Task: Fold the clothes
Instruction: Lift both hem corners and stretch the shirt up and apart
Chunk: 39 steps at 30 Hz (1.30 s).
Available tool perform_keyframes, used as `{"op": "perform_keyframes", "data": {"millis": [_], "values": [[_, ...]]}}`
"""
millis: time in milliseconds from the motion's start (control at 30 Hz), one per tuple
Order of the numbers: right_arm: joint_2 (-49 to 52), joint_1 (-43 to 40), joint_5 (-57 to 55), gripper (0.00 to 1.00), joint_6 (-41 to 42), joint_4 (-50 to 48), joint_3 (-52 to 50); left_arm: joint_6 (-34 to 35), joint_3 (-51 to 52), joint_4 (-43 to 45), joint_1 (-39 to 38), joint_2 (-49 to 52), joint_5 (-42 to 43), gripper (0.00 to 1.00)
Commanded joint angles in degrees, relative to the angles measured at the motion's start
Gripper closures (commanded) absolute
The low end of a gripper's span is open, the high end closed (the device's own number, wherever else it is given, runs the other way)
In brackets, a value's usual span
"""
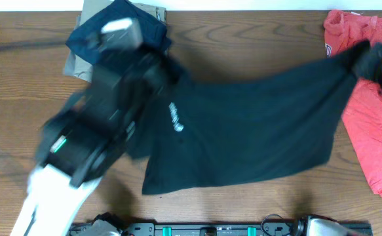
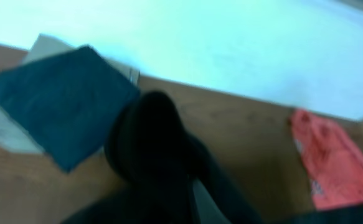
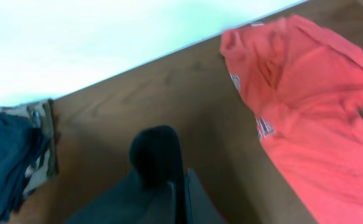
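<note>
The black T-shirt's loose edge (image 1: 236, 181) is hanging on the near side of the grippers. It needs to be swung over the wood (image 1: 256, 46) behind by my left gripper and right gripper before they lay it flat.
The clothes (image 1: 243, 131), a black T-shirt with small white lettering (image 1: 175, 118), hang stretched across the middle of the table between both grippers. My left gripper (image 1: 156, 69) is shut on the shirt's left end, near the folded pile. A bunch of black fabric (image 2: 153, 143) rises from the left gripper (image 2: 190, 196) in the left wrist view. My right gripper (image 1: 373, 61) is shut on the shirt's right corner, lifted over the red shirt. In the right wrist view, black cloth (image 3: 158, 155) is pinched in the right gripper (image 3: 182, 196).
A navy folded garment (image 1: 115, 29) lies on a khaki one (image 1: 152, 13) at the back left, partly under my left arm. A red shirt (image 1: 374, 124) lies spread at the right edge. The table's bare wood (image 1: 256, 46) shows behind the T-shirt.
</note>
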<state>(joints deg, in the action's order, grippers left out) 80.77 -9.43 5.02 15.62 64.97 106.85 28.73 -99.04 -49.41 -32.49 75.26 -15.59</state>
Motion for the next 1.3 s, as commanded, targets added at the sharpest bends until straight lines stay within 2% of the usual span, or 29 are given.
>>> {"op": "perform_keyframes", "data": {"millis": [0,100,333,500,733,1033,1267], "values": [[3.87,-0.81,3.69,0.99,-3.37,-5.84,1.64,-3.78,-2.23,5.68,4.07,5.66,-1.38,0.94],[6.62,-1.95,5.18,0.99,-2.38,-6.51,8.79,-5.16,-7.87,9.73,7.89,9.62,-1.40,0.93],[7.30,-10.25,5.92,0.99,-1.99,1.84,32.59,-11.43,-25.83,7.74,12.11,10.62,0.85,0.93],[7.43,-15.21,5.92,0.99,-2.64,8.09,36.81,-12.24,-27.85,5.42,12.33,10.71,1.70,0.93],[11.08,-15.23,6.03,0.99,-2.62,17.75,28.98,-10.36,-23.69,-7.17,12.33,19.10,8.81,0.94],[11.58,-14.88,6.69,0.99,-3.21,19.30,6.51,-6.29,-19.17,-23.71,12.26,36.24,18.93,0.94],[8.26,-14.78,8.98,0.99,-6.12,18.64,-6.56,-5.95,-19.17,-33.70,12.28,35.10,18.93,0.94]]}}
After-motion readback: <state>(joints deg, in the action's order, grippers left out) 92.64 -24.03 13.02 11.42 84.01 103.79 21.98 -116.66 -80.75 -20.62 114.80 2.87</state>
